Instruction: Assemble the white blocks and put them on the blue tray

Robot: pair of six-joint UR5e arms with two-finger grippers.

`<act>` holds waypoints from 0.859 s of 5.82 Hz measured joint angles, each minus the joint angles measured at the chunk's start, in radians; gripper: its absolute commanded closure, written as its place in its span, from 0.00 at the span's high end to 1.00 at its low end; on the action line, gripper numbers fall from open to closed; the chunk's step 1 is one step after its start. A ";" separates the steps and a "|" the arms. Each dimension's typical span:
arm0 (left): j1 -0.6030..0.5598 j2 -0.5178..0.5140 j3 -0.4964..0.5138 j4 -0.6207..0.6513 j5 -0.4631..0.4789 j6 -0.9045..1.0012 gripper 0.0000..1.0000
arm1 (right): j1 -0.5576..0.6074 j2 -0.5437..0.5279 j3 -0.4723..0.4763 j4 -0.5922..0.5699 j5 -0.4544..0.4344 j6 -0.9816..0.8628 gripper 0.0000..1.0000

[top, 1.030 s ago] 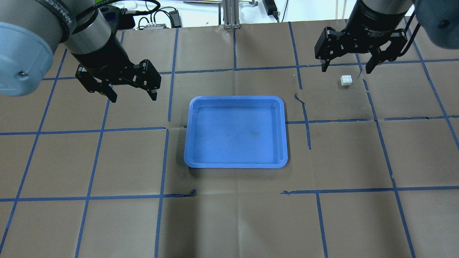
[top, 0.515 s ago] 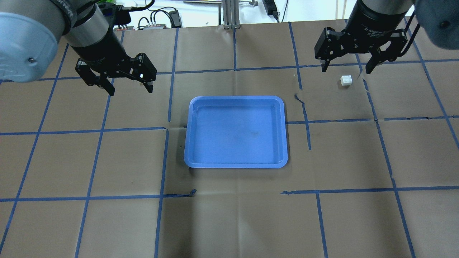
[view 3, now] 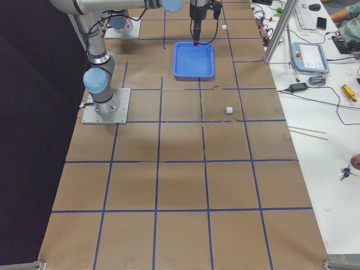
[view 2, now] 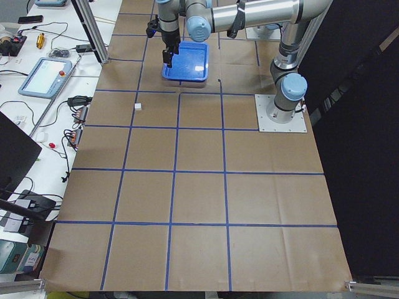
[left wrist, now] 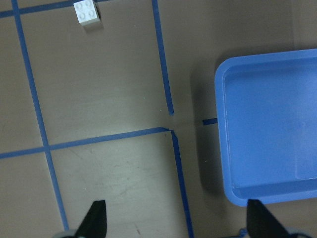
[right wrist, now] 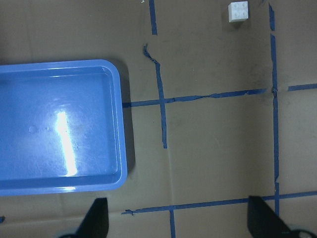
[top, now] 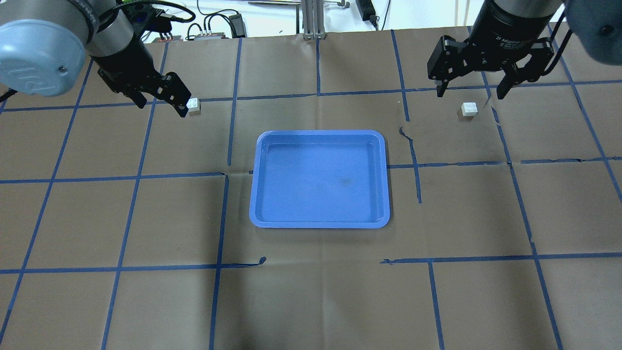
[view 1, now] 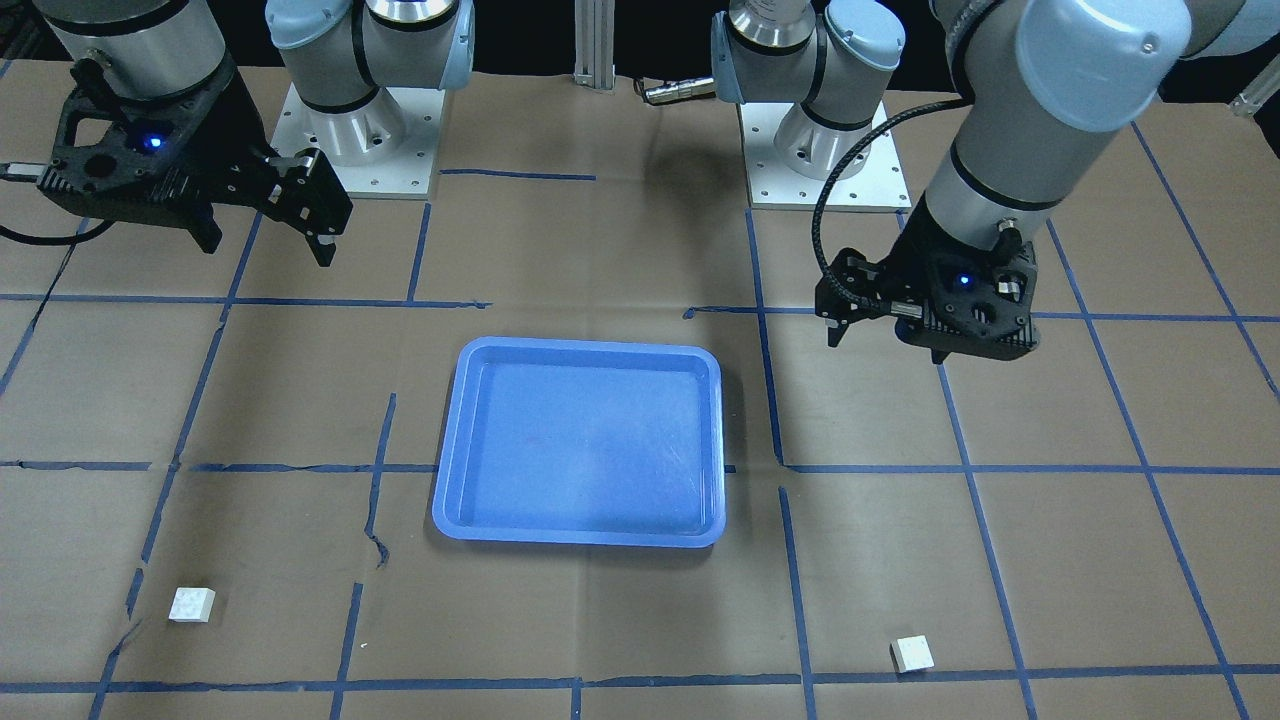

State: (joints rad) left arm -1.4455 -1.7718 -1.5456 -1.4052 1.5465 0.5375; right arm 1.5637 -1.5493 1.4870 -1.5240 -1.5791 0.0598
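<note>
My left gripper carries on going toward the white block with its fingers open until they are around its sides [view 1: 912, 655], because the white block stands studs up [left wrist: 86, 12], well away from the blue tray.
The blue tray [top: 318, 194] lies empty at the table's middle, also seen in the front view [view 1: 580, 500]. One white block [top: 194, 105] sits on the paper just right of my left gripper [top: 162, 106], which is open and empty above the table. In the left wrist view this block [left wrist: 87, 12] is far ahead of the fingertips [left wrist: 96, 218]. The other white block [top: 469, 109] lies just below my right gripper [top: 470, 92], which is open, empty and held above it. It shows at the top of the right wrist view [right wrist: 238, 12].
Brown paper with a blue tape grid [top: 412, 146] covers the table. Torn tape strips lie right of the tray. Cables and electronics [top: 209, 29] sit beyond the far edge. Both arm bases [view 1: 360, 130] stand at the robot's side.
My left gripper has moved toward the far left and turned, uncovering the white block beside it. The right gripper, its block and the tray have not moved.
</note>
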 measured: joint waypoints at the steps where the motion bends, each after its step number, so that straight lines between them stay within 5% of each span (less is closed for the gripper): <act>1: 0.025 -0.062 0.005 0.061 -0.002 0.206 0.97 | 0.001 -0.001 0.002 0.007 -0.002 -0.086 1.00; 5: 0.047 -0.355 0.069 0.362 0.004 1.036 0.97 | -0.111 0.003 0.007 -0.006 -0.005 -0.894 1.00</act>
State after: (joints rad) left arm -1.3982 -2.1267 -1.4765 -1.0428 1.5503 1.5735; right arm 1.4524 -1.5466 1.4940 -1.5302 -1.5846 -0.8340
